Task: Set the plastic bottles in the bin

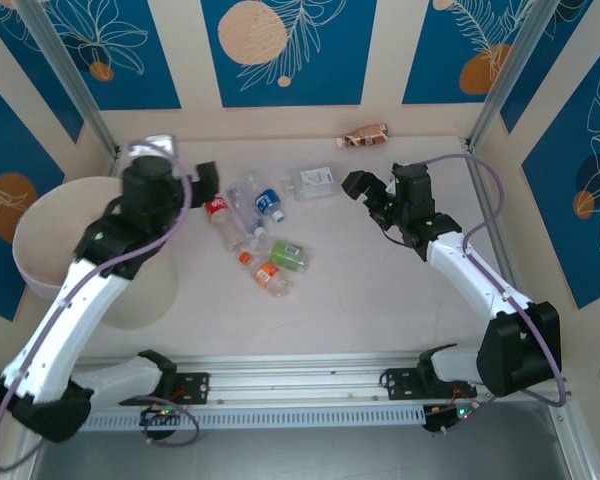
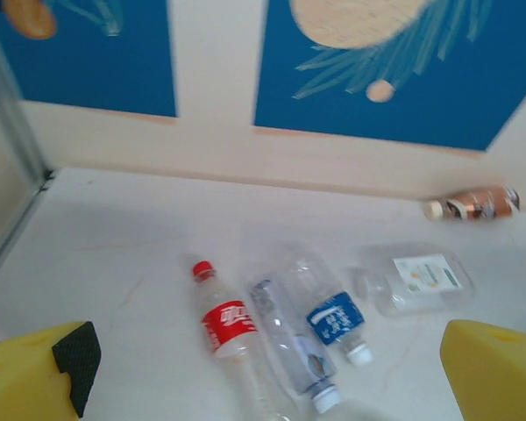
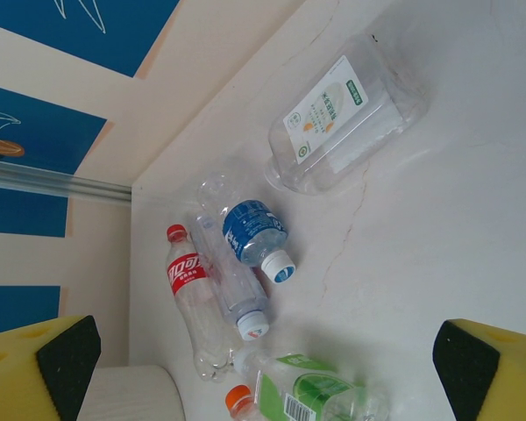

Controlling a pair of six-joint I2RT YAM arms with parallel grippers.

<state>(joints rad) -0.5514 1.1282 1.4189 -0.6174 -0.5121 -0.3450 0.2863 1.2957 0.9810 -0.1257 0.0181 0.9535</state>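
The red-labelled bottle (image 1: 220, 213) lies lengthwise toward the open fingers of the robot's left gripper, with its bin side free, so the left gripper should keep going down until the fingers straddle its clear lower body.
Several plastic bottles lie mid-table: a red-labelled one (image 1: 218, 210) (image 2: 226, 326) (image 3: 187, 277), a clear one (image 1: 242, 207) (image 2: 289, 338), a blue-labelled one (image 1: 269, 203) (image 2: 336, 317) (image 3: 255, 231), a flat white-labelled one (image 1: 315, 181) (image 2: 423, 279) (image 3: 337, 118), a green one (image 1: 286, 255) (image 3: 320, 393) and an orange one (image 1: 270, 275). A brown bottle (image 1: 365, 136) (image 2: 475, 203) lies by the back wall. The pale bin (image 1: 50, 240) (image 3: 131, 395) stands at the left. My left gripper (image 1: 180, 165) (image 2: 263, 360) is open and empty beside the bin's far rim. My right gripper (image 1: 367, 197) (image 3: 263, 351) hangs open and empty, right of the bottles.
Metal frame posts (image 1: 75, 85) rise at the back corners, and the patterned back wall (image 1: 280, 50) closes the far side. A rail (image 1: 300, 385) runs along the near edge between the arm bases. Bare tabletop (image 1: 380, 290) stretches right of the bottle cluster.
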